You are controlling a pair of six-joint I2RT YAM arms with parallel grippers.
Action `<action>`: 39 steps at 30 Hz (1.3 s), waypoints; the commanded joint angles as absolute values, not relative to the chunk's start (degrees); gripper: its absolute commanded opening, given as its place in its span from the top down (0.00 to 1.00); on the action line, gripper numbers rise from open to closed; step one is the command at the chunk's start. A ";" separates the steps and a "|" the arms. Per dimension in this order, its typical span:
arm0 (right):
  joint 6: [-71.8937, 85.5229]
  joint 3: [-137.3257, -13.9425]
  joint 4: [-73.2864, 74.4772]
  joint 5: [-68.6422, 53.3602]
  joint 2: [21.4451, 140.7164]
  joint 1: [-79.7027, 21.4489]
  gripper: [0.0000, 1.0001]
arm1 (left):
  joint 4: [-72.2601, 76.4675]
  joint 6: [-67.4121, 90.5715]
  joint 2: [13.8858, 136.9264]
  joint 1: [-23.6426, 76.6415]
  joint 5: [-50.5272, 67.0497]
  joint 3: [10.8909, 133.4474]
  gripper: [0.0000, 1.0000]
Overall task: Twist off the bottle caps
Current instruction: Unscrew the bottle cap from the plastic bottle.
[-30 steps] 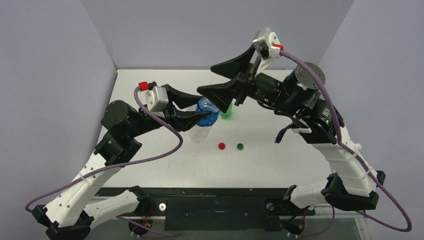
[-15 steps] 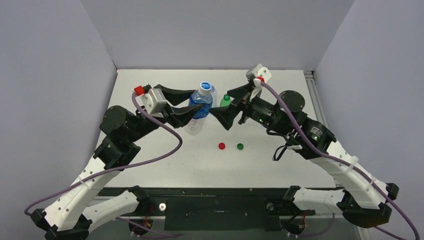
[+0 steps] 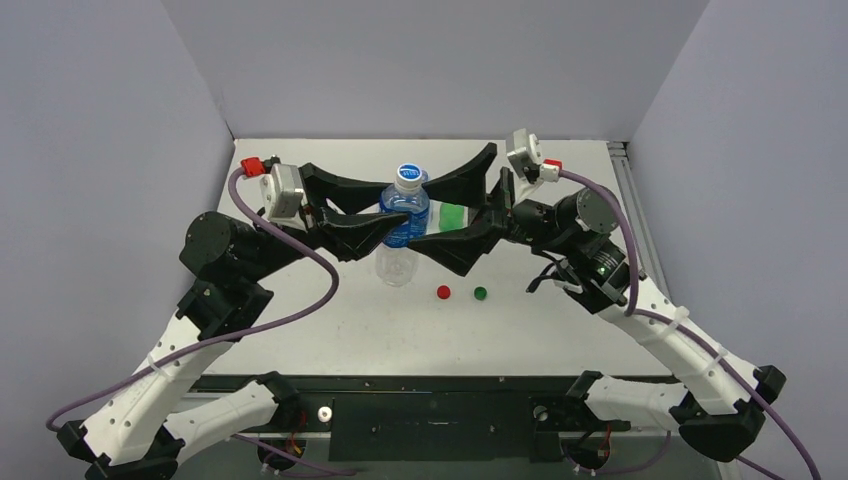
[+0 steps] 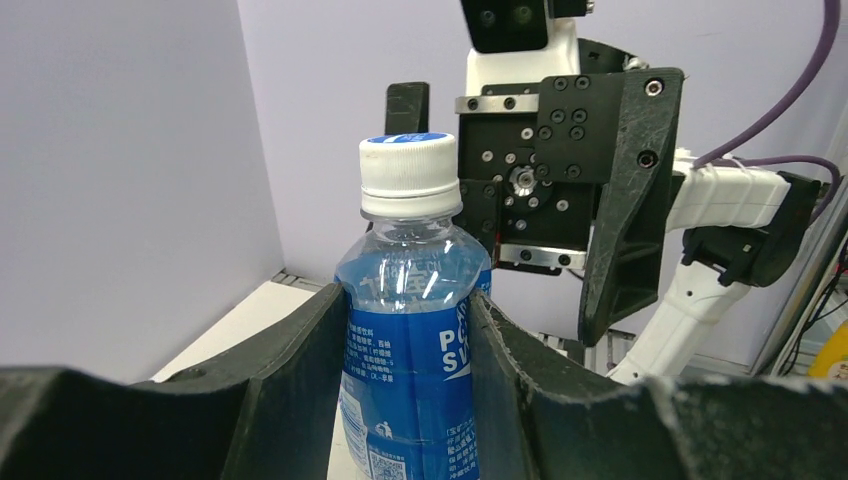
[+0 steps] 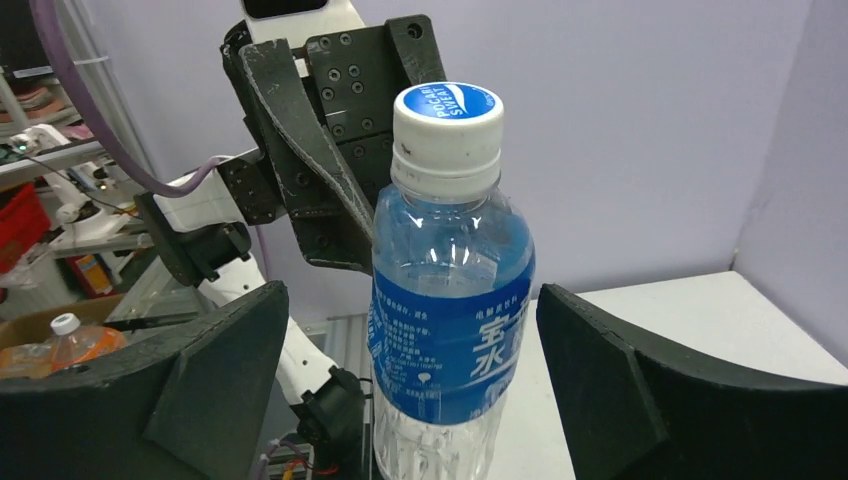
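Note:
I should take the bottle's body with my right gripper before my left gripper moves up to the cap (image 3: 409,177), because my left gripper is holding the bottle by its blue label (image 3: 401,235).
A clear bottle with a blue label (image 3: 403,228) is held upright in the air above mid-table, and its whitish-blue cap (image 3: 409,177) is screwed on. My left gripper (image 3: 392,218) is shut on the labelled body (image 4: 415,340), one finger on each side. From the right, my right gripper (image 3: 432,215) is open. Its fingers (image 5: 590,370) flank the bottle (image 5: 450,290) with clear gaps and reach below the cap (image 5: 447,122). A red cap (image 3: 443,292) and a green cap (image 3: 480,293) lie loose on the table. The green bottle (image 3: 453,215) stands behind the right fingers, partly hidden.
The white table (image 3: 330,320) is walled by grey panels at the back and on both sides. The loose caps lie just in front of the right gripper. Off the table in the right wrist view, an orange-filled bottle (image 5: 62,342) rests in a box.
The left gripper has turned the tilted bottle upright and drawn back slightly left. The right gripper has opened wide and come down from high at the back to flank the bottle.

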State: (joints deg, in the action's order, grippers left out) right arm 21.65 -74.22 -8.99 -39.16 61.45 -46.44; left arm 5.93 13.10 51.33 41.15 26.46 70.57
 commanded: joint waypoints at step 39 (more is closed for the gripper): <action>23.09 -93.10 0.74 -63.91 76.43 -51.74 0.91 | -2.55 33.91 55.32 40.68 31.94 89.56 0.00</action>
